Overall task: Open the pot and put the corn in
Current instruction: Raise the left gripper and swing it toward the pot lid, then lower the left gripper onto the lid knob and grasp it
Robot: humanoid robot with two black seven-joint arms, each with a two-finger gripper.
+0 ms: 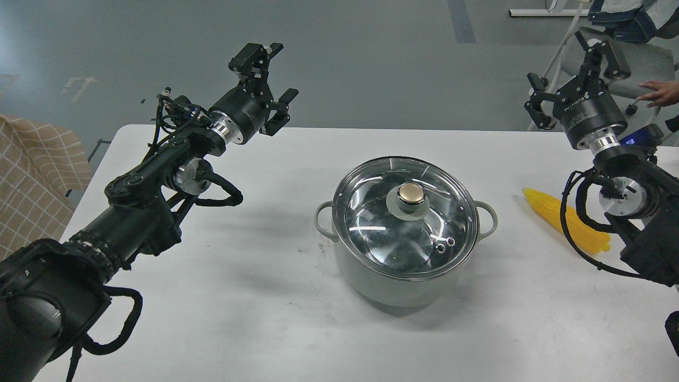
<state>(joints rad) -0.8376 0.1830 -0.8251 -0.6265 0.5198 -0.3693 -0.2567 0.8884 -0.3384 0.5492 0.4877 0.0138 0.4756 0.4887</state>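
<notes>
Only dark, shiny metal (391,245) can be seen through the glass lid, so I should expect an empty pot (401,286) when I take the lid off.
The pale grey-green pot (392,278) stands in the middle of the white table (254,297) with its glass lid (371,223) and brass-coloured knob (410,193) on top. The yellow corn (551,209) lies on the table to the pot's right, partly behind my right arm's cables. My left gripper (270,77) is open and empty, raised above the table's far left edge, well away from the pot. My right gripper (573,74) is open and empty, raised above the far right, beyond the corn.
A checked cloth (32,175) lies beside the table, off its left side. A chair (631,53) and a person's hand (658,93) are at the far right behind the table. Grey floor lies beyond the table's far edge.
</notes>
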